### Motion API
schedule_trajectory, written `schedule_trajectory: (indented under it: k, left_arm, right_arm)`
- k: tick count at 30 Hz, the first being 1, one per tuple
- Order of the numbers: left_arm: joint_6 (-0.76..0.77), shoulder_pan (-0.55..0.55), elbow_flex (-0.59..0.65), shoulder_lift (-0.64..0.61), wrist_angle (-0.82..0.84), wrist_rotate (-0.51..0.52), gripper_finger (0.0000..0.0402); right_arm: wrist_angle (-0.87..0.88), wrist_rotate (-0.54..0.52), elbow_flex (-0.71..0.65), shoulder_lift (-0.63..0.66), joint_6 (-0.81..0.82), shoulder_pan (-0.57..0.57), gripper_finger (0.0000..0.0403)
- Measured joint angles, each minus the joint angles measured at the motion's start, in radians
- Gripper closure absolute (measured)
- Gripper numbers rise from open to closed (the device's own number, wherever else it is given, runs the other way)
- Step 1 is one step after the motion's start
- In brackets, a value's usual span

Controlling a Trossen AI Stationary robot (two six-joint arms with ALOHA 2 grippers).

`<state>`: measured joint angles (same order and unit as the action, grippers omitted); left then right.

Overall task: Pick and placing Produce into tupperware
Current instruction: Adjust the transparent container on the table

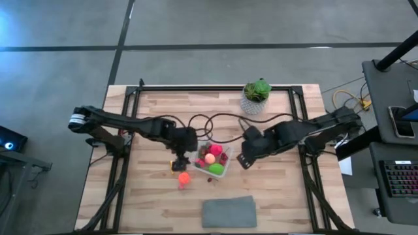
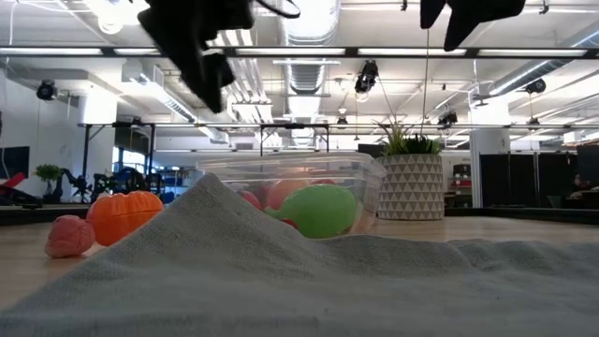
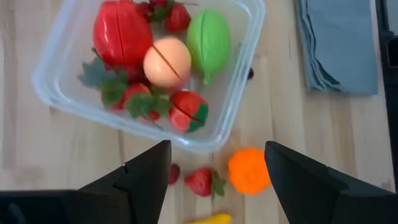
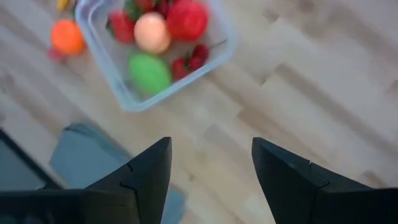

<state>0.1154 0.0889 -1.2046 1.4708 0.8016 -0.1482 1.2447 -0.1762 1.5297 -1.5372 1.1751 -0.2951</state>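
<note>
I should push the tub's side (image 3: 140, 130) toward my right gripper with my left gripper to make room, because the tupperware tub crowds the loose strawberry and tiny red berry (image 3: 175, 173).
The clear tupperware tub (image 1: 213, 160) (image 3: 149, 68) (image 4: 155, 50) stands on the table's middle. In it lie a red piece (image 3: 122, 31), a peach-yellow piece (image 3: 166, 62), a green piece (image 3: 208, 40) and strawberries (image 3: 186, 112). On the table beside the tub lie an orange piece (image 3: 249, 170) (image 1: 183, 177), a small strawberry (image 3: 202, 182), a tiny red berry (image 3: 175, 173) and a yellow piece (image 3: 205, 219). My left gripper (image 3: 214, 180) (image 1: 177, 160) hangs open above these loose pieces, left of the tub. My right gripper (image 4: 211, 180) (image 1: 243, 158) hangs open right of the tub. Neither holds anything.
A folded grey cloth (image 1: 228, 212) (image 3: 339, 43) lies near the table's near edge and fills the low view's foreground. A leafy plant in a white pot (image 1: 256, 96) stands at the far edge. A tiny dark berry (image 3: 250, 73) lies by the tub's wall. Bare wood shows right of the tub.
</note>
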Motion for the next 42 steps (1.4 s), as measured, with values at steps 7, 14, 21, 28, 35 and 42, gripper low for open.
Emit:
schedule_trajectory:
  k: [7,14,21,28,35,42]
  left_arm:
    - [0.096,0.056,0.195,-0.089,-0.038,0.0,0.0157]
    - [0.12,0.088,0.355,-0.134,-0.22,0.0,0.0157]
    - [0.133,0.089,0.368,-0.111,-0.335,0.001,0.0157]
    - [0.138,0.088,0.379,-0.047,-0.455,0.006,0.0157]
    - [0.141,0.088,0.379,0.006,-0.567,-0.035,0.0157]
    - [0.084,0.063,0.377,0.065,-0.749,-0.025,0.0157]
  right_arm:
    - [-0.18,0.133,0.007,-0.082,-0.06,0.001,0.0188]
    - [-0.33,0.15,0.02,-0.143,-0.081,0.019,0.0201]
    - [-0.393,0.207,0.02,-0.185,-0.111,0.033,0.0272]
    - [-0.389,0.235,0.019,-0.205,-0.105,0.028,0.0331]
    - [-0.379,0.228,0.019,-0.205,-0.077,0.018,0.0354]
    - [-0.364,0.229,0.019,-0.205,-0.069,0.009,0.0355]
